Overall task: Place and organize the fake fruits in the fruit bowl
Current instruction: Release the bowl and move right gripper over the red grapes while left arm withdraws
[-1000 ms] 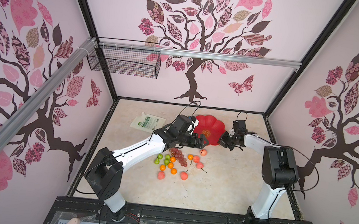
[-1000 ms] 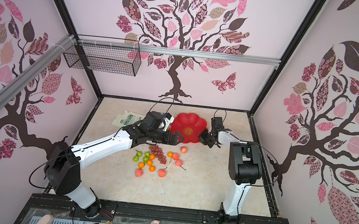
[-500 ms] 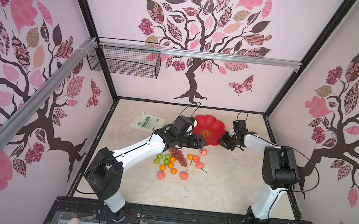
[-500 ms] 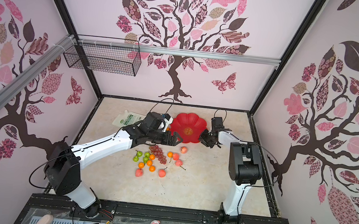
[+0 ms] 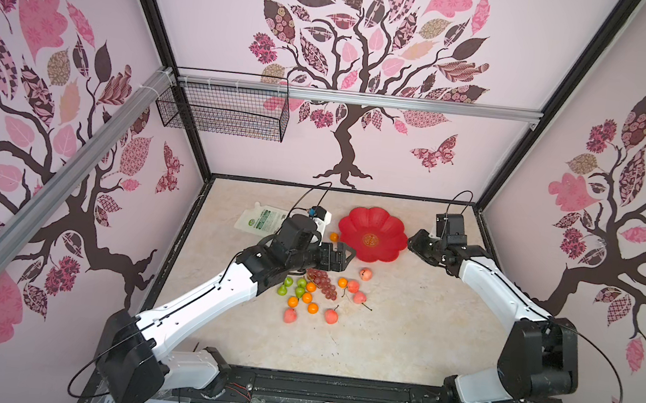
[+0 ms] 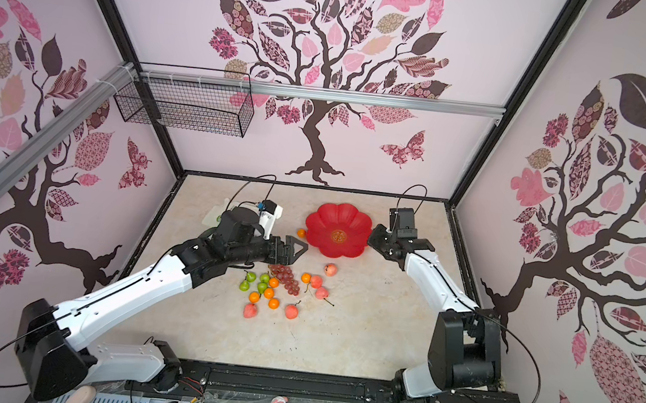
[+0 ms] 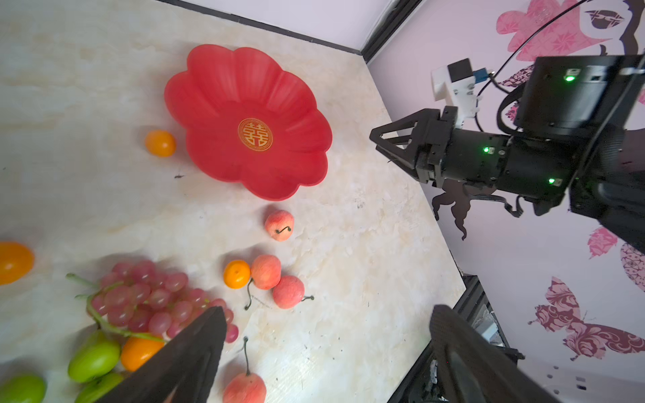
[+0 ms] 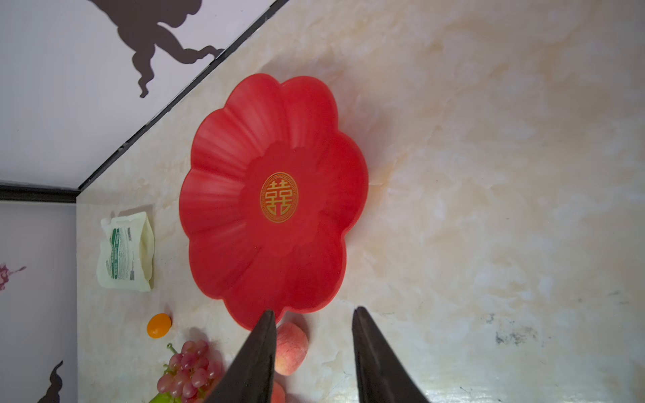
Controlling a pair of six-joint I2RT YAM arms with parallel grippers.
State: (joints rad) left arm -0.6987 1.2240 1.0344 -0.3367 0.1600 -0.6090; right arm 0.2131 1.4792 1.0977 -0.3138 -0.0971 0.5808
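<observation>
The stem end of the grape bunch pokes out free of the pears, so I should keep my right gripper moving until its fingers straddle the nearest grapes [image 7: 118, 293].
The red flower-shaped fruit bowl [image 5: 372, 233] [image 6: 338, 229] [image 8: 275, 199] stands empty at the back middle of the table. The fake fruits lie in front of it: a grape bunch [image 5: 322, 282] [image 7: 150, 296], green pears [image 5: 288, 286], oranges [image 5: 306, 297] and peaches [image 5: 353, 285] [image 7: 279, 225]. One orange [image 5: 333, 236] sits by the bowl's left rim. My left gripper [image 5: 342, 253] [image 7: 328, 312] hangs wide open above the grapes, holding nothing. My right gripper [image 5: 413, 238] [image 8: 314, 310] is at the bowl's right rim, jaws apart and empty.
A white pouch [image 5: 262, 220] [image 8: 125, 251] lies left of the bowl, near the left wall. A black wire basket [image 5: 223, 109] hangs from the rail on the back wall. Walls close the table on three sides.
The right gripper's jaws have parted beside the bowl's right rim. The left arm has moved up and to the left, toward the front, and the fruits have stayed where they were.
</observation>
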